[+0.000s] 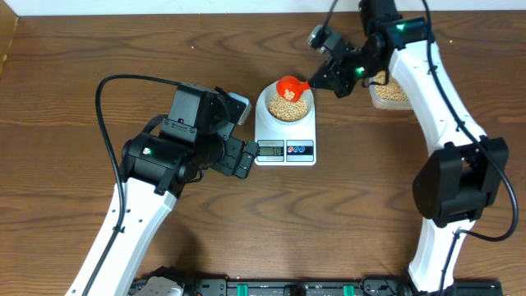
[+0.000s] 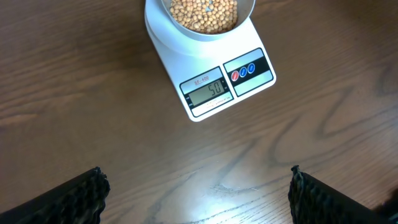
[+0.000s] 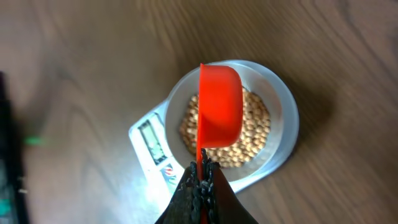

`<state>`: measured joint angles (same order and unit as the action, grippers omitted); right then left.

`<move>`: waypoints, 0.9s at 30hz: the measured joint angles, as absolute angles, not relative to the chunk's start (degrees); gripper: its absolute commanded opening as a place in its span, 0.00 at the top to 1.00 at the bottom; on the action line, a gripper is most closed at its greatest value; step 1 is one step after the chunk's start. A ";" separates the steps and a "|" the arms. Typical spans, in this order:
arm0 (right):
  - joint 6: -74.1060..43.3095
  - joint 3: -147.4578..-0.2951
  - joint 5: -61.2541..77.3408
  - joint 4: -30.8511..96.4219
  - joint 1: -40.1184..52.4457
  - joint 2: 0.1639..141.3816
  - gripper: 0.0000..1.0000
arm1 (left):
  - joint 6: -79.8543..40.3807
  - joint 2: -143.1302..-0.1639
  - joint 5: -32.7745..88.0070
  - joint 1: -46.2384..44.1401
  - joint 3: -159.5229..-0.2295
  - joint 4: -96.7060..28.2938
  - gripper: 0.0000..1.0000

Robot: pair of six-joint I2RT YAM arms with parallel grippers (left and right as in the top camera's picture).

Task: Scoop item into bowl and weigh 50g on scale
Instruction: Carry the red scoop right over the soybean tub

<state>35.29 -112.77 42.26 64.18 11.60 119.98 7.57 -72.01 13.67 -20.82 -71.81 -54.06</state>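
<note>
The scale's display (image 2: 211, 92) shows 50 and the orange scoop over the bowl has beans in it, so the robot's right gripper should pour those beans into the clear plastic tub (image 1: 390, 92).
The pale bowl (image 1: 284, 104) sits on the white scale (image 1: 285, 149) and holds many tan beans (image 1: 288, 109). In the left wrist view the scale's display (image 2: 208, 89) reads 50. My right gripper (image 1: 322, 80) is shut on the handle of an orange scoop (image 1: 291, 87), held over the bowl's far right rim with a few beans in it. In the right wrist view the scoop (image 3: 219, 104) is seen from its back, above the beans (image 3: 255, 124). My left gripper (image 1: 243, 158) is open and empty, just left of the scale's front.
A clear plastic tub of beans (image 1: 389, 92) stands at the back right, partly hidden behind my right arm. Bare wooden table surrounds the scale (image 2: 249, 68).
</note>
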 measured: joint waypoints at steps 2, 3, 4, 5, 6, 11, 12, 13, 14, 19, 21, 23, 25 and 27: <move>34.96 -112.77 46.61 64.88 9.32 119.98 0.99 | 7.57 -72.01 13.69 -20.82 -71.81 -54.06 0.05; 34.92 -112.77 48.47 65.14 7.99 119.98 0.99 | 7.55 -72.01 13.69 -20.82 -71.81 -54.06 0.05; 34.85 -112.77 50.22 65.43 6.52 119.98 0.99 | 7.57 -72.01 13.67 -20.82 -71.81 -54.06 0.05; 34.72 -112.77 51.99 65.89 4.62 119.98 0.99 | 7.57 -72.01 13.67 -20.82 -71.81 -54.06 0.05; 34.70 -112.77 53.52 66.48 2.70 119.98 0.99 | 7.57 -72.01 13.69 -20.82 -71.81 -54.06 0.05; 34.44 -112.77 57.06 69.32 -5.65 119.98 0.99 | 7.57 -72.01 13.67 -20.82 -71.81 -54.04 0.05; 34.28 -112.77 57.43 69.80 -7.18 119.98 0.99 | 7.57 -72.01 13.67 -20.82 -71.81 -54.06 0.05; 34.20 -112.77 57.71 70.24 -8.78 119.98 0.99 | 7.57 -72.01 13.67 -20.82 -71.81 -54.06 0.05; 34.06 -112.77 57.93 70.81 -10.66 119.98 0.99 | 7.57 -72.01 13.67 -20.82 -71.81 -54.06 0.05; 32.38 -112.77 56.62 71.33 -17.34 119.98 0.99 | 7.57 -72.01 13.67 -20.82 -71.81 -54.06 0.05; 30.76 -112.77 54.11 71.33 -19.25 119.98 0.99 | 7.57 -72.01 13.67 -20.82 -71.81 -54.06 0.05; 29.06 -112.77 50.96 71.22 -20.53 119.98 0.99 | 7.57 -72.01 13.67 -20.82 -71.81 -54.06 0.05; 27.09 -112.77 47.27 70.50 -21.15 119.96 0.99 | 7.57 -72.01 13.67 -20.82 -71.81 -54.06 0.05; 24.60 -112.77 43.16 69.08 -21.15 119.85 0.99 | 7.55 -72.01 13.67 -20.82 -71.81 -54.06 0.05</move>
